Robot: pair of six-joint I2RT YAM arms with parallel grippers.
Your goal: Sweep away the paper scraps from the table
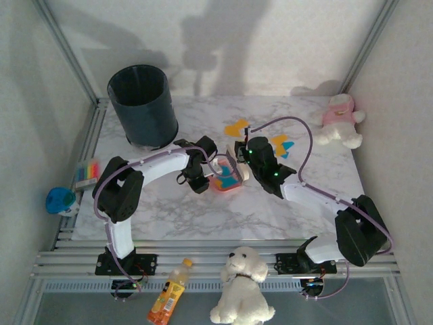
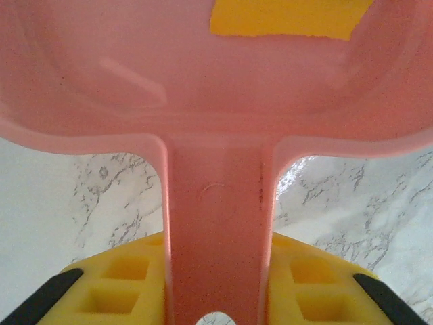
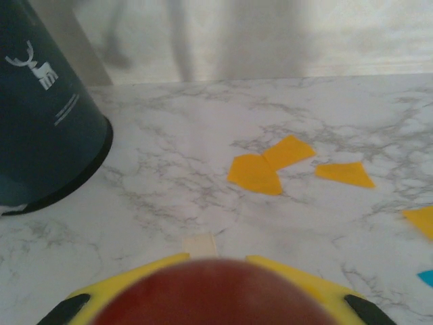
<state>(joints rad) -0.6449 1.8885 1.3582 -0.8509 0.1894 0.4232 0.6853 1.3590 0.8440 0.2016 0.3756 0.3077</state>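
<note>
The brush is over the loaded pink dustpan's edge (image 1: 238, 180), so my right gripper should pull the brush back before my left gripper lifts the dustpan to the bin (image 1: 139, 84).
Orange paper scraps (image 1: 237, 127) and a mix of orange and teal-blue ones (image 1: 283, 145) lie on the white marble table (image 1: 169, 217), beyond both grippers. In the right wrist view, orange scraps (image 3: 256, 173) lie ahead and a blue one (image 3: 426, 276) shows at the right edge. My left gripper (image 1: 201, 172) is shut on the handle of the pink dustpan (image 1: 226, 177), which rests mid-table with blue and orange bits inside. An orange scrap (image 2: 291, 17) lies in the pan (image 2: 216, 101). My right gripper (image 1: 245, 157) sits just right of the pan, shut on a dark red rounded handle (image 3: 216, 291).
A dark blue bin (image 1: 143, 105) stands at the back left, close to the left arm. A striped block (image 1: 86, 172) lies on the left rail. One plush toy (image 1: 338, 120) sits at the back right and another (image 1: 242, 284) beside a bottle (image 1: 169, 292) in front.
</note>
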